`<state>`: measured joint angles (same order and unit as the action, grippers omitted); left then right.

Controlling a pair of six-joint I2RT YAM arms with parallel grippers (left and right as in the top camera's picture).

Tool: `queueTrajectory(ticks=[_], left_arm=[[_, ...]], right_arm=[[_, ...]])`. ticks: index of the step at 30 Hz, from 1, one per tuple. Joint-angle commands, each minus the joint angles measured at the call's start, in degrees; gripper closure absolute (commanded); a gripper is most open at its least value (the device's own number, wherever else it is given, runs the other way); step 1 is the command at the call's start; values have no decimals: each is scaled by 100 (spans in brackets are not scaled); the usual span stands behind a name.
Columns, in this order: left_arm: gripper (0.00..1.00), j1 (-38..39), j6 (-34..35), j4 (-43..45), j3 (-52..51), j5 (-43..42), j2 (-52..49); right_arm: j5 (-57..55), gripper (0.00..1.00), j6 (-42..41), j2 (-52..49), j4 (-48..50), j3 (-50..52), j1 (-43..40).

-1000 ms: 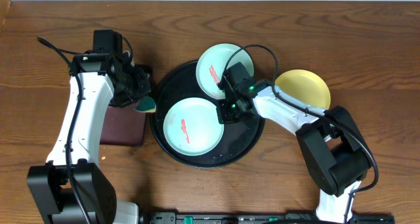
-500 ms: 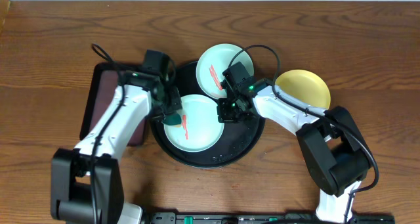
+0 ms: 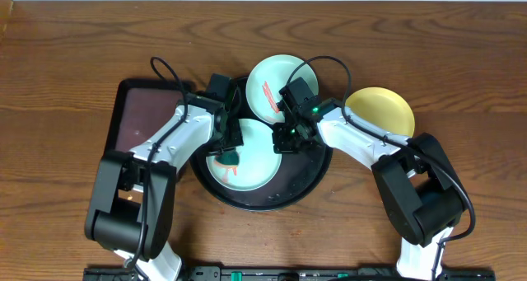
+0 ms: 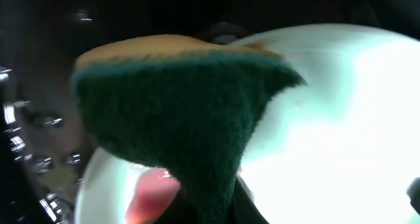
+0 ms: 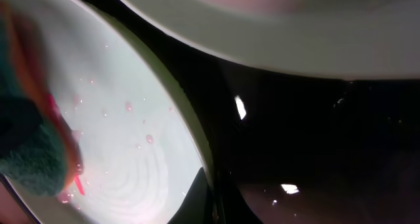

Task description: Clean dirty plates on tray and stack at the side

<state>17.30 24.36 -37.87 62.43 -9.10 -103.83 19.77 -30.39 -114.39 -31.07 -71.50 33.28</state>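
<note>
Red smear remains as the green sponge reaches the front mint plate's rim, so the robot's left gripper should wipe back across the smear toward the plate's middle.
The black tray holds two mint plates. The front mint plate lies flat with a red smear; it also shows in the left wrist view and the right wrist view. The rear mint plate, also smeared red, leans on the tray's far rim. The yellow plate lies on the table to the right of the tray. My left gripper is shut on a green sponge pressed on the front plate's left part. My right gripper pinches that plate's right rim.
A dark-brown rectangular tray lies left of the black tray, under my left arm. The rear mint plate lies face up close behind my right gripper. Cables loop over both arms near the tray's far side.
My left arm has swung right from the brown tray, carrying the sponge onto the front mint plate. The right arm and the plates have not moved.
</note>
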Motion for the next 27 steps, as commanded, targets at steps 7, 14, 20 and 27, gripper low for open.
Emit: queueTrajectory(ticks=[7,14,20,27], left_arm=[[93,131,-1073,-186,-136,-1908,-289],[93,133,1045,-702,-133,866,-289],[93,157,1390,-968,-22,909,-280],[93,168,-581,-308,28,-1513,-223]], right_arm=[[-240,99,-81,-87,-26,-76,-28],[-238,99,-83,-87,-31,-76,-28],[-240,99,-81,-87,-42,-76,-28],[-240,99,-83,-87,-42,-76,-31]])
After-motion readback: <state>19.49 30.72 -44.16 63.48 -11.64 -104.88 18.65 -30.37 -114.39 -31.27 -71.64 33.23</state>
